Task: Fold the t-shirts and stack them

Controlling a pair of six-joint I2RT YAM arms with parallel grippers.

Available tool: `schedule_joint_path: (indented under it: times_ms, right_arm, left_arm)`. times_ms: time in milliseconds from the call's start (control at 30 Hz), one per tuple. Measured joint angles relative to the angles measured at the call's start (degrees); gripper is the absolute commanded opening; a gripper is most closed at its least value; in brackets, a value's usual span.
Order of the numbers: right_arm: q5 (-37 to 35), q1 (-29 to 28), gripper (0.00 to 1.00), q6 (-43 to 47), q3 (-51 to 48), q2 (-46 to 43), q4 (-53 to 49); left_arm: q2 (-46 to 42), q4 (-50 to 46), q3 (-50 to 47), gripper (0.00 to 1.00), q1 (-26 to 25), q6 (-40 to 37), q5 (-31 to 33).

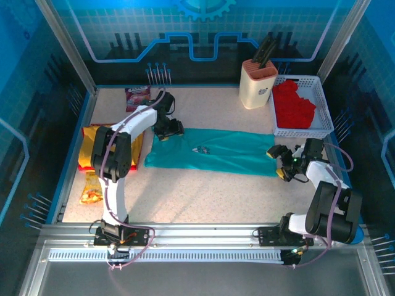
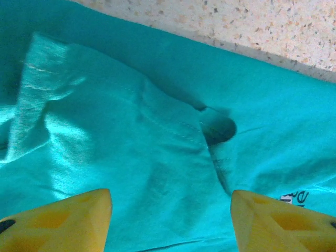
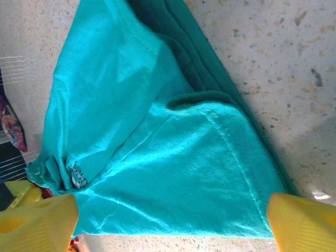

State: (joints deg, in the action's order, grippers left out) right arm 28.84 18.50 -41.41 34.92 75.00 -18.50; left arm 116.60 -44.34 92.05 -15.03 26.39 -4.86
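Observation:
The teal t-shirt (image 1: pixel 219 153) is lying crosswise between my grippers, so my left gripper should grab its collar end (image 1: pixel 162 152) while my right gripper swings the t-shirt's hem to the front.
A teal t-shirt (image 1: pixel 213 151) lies in a long folded strip across the middle of the table, its small white print (image 1: pixel 202 149) near the centre. My left gripper (image 1: pixel 168 131) hovers over the strip's left end, open. In the left wrist view the yellow fingertips (image 2: pixel 63 223) stand wide apart above creased teal cloth (image 2: pixel 131 136), gripping nothing. My right gripper (image 1: pixel 278 162) is at the strip's right end, open. In the right wrist view a folded corner of the teal t-shirt (image 3: pixel 173 173) lies between and below the fingertips (image 3: pixel 304 223). A yellow t-shirt (image 1: pixel 92 139) lies at the left. A red t-shirt (image 1: pixel 295 105) fills the basket.
A white basket (image 1: pixel 326 114) stands at the back right, with a beige knife block (image 1: pixel 258 83) beside it. A pink snack packet (image 1: pixel 137 97) lies at the back left and an orange one (image 1: pixel 91 192) near the left front. Bare tabletop (image 1: pixel 210 197) runs along the front.

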Motion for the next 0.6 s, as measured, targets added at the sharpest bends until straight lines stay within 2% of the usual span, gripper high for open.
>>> schedule_joint_path:
  times_ms: [100,200,300,400,533,600]
  right_arm:
    - [-3.32,-3.45,0.89,1.9,1.95,-2.19,-2.08]
    - [-8.15,-9.46,0.88,4.13,5.53,-3.43,-4.37]
    - [-13.4,-15.45,0.79,6.86,11.1,-2.82,-5.68]
    - [-17.79,-19.5,0.76,9.49,19.04,1.66,-5.88]
    - [-20.96,-21.27,0.7,11.74,29.42,12.83,-5.46]
    - [-22.03,-21.88,0.63,12.33,33.18,18.56,-5.53]
  left_arm:
    - [-3.32,0.04,-2.03,0.62,0.15,0.22,0.59]
    - [-8.81,0.39,-6.16,0.57,0.17,0.76,0.52]
    - [-13.35,2.54,-11.41,0.56,0.17,2.03,-0.17]
    - [-14.64,5.7,-16.83,0.55,0.17,3.93,-1.79]
    - [-12.31,7.39,-19.87,0.55,0.17,5.25,-2.91]
    - [-11.02,7.82,-19.98,0.54,0.17,5.42,-2.95]
